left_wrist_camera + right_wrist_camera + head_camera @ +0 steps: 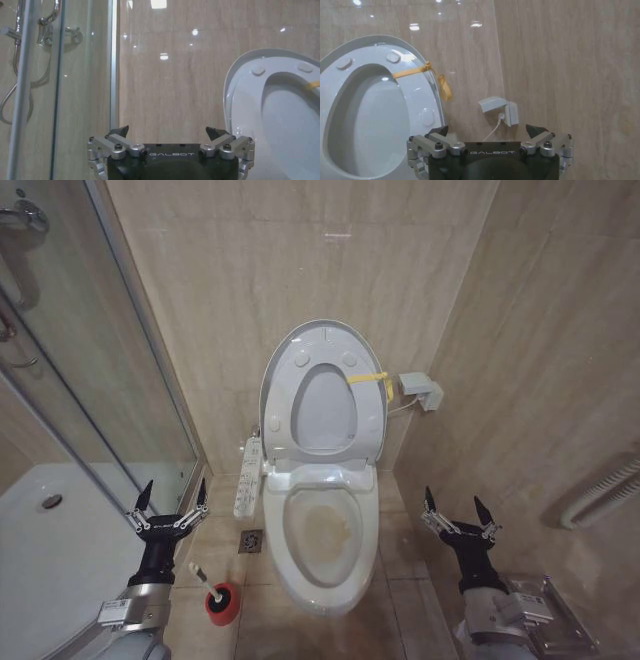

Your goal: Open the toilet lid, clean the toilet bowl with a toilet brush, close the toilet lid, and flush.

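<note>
The toilet brush's handle (203, 577) leans loosely in the open red holder cup (222, 605), so the toilet brush will slide out and the cup will stay behind when I lift the brush.
The toilet lid (325, 412) stands raised against the back wall, and the seat ring (283, 395) is up in front of it. Below them lies the open toilet bowl (325, 532), stained yellowish-brown inside. The toilet brush (200, 575) leans with its white handle in a red holder cup (224, 604) on the floor left of the bowl. My left gripper (175, 490) hovers open and empty just above the brush. Right of the bowl, my right gripper (453, 500) is open and empty. In the wrist views, the left gripper (167, 131) and right gripper (487, 130) face the wall beside the lid (290, 112) (370, 123).
A glass shower enclosure (120, 380) and white shower tray (60, 550) close off the left. A bidet control panel (247, 477) and floor drain (251, 541) lie left of the toilet. A wall socket (420, 390) and yellow strap (368, 378) sit right of the seat.
</note>
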{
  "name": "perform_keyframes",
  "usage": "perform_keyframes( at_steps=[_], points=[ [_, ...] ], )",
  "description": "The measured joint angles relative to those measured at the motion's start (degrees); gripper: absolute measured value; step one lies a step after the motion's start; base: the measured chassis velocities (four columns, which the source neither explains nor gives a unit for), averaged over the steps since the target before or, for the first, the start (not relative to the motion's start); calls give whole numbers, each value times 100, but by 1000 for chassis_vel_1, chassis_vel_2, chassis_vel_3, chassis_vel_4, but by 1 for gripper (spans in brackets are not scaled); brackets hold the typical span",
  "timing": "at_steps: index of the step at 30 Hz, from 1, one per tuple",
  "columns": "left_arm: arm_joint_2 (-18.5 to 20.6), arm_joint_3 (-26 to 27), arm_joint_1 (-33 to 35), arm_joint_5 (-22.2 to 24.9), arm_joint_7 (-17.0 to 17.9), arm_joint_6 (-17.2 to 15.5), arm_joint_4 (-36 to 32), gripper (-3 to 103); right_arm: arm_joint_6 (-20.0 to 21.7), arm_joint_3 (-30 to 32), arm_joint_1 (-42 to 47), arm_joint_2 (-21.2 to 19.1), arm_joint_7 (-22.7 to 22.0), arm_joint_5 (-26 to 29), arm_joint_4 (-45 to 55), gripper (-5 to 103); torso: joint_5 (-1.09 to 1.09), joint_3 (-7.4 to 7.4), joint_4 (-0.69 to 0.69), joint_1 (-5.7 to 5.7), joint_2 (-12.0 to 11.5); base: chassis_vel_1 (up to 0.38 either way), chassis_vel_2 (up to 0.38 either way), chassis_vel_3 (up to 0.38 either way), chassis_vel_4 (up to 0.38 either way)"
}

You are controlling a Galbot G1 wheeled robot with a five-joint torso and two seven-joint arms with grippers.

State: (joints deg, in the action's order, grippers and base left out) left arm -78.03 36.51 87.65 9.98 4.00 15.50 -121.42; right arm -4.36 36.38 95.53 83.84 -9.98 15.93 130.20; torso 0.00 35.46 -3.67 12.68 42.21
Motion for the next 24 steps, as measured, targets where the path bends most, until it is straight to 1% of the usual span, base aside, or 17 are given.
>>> perform_keyframes(
  at_steps=[3, 15, 17, 18, 19, 20, 21, 22, 24],
  points=[
    [2, -6, -67, 4, 1, -2, 52, 100, 0, 0, 0, 0, 0, 0, 0, 100, 0, 0, 1, 0, 0, -30, 41, 21, -28],
    [-19, -107, -240, -20, 6, -17, 292, 100, 0, 0, 1, 0, 0, 0, 0, 100, 0, -2, 0, -6, 2, -18, 13, 11, -15],
    [-58, -159, -257, -176, 112, -2, 488, 100, 0, 0, 0, 0, 0, 0, 0, 100, 0, -1, 0, -3, 1, -106, 94, 95, -96],
    [-58, -159, -257, -176, 112, -2, 488, 100, 0, 0, 0, 0, 0, 0, 0, 100, 0, -1, 0, -3, 1, -106, 79, 102, -96],
    [-72, -204, -259, -374, 276, 22, 655, 100, 0, 0, 0, 0, 0, 0, 0, 100, 0, 0, 1, -1, 0, -67, 79, 97, -69],
    [-75, -228, -274, -596, 432, 91, 867, 100, 0, 0, -1, 0, 0, 0, 0, 100, 0, 0, 1, 1, -1, -67, 95, 97, -81],
    [-80, -243, -296, -734, 514, 182, 1066, 100, 0, 0, -1, 0, 0, 0, 0, 100, 0, 0, 2, 1, -1, -67, 65, 39, -81],
    [-80, -243, -296, -734, 514, 182, 1066, 100, 0, 0, -1, 0, 0, 0, 0, 100, 0, 0, 2, 1, -1, -67, 65, 39, -81],
    [-118, -306, -335, -868, 664, 352, 1519, 100, 0, 0, -1, 0, 0, 0, 1, 100, 0, 0, 1, 0, -1, -5, 32, 19, -13]
  ],
)
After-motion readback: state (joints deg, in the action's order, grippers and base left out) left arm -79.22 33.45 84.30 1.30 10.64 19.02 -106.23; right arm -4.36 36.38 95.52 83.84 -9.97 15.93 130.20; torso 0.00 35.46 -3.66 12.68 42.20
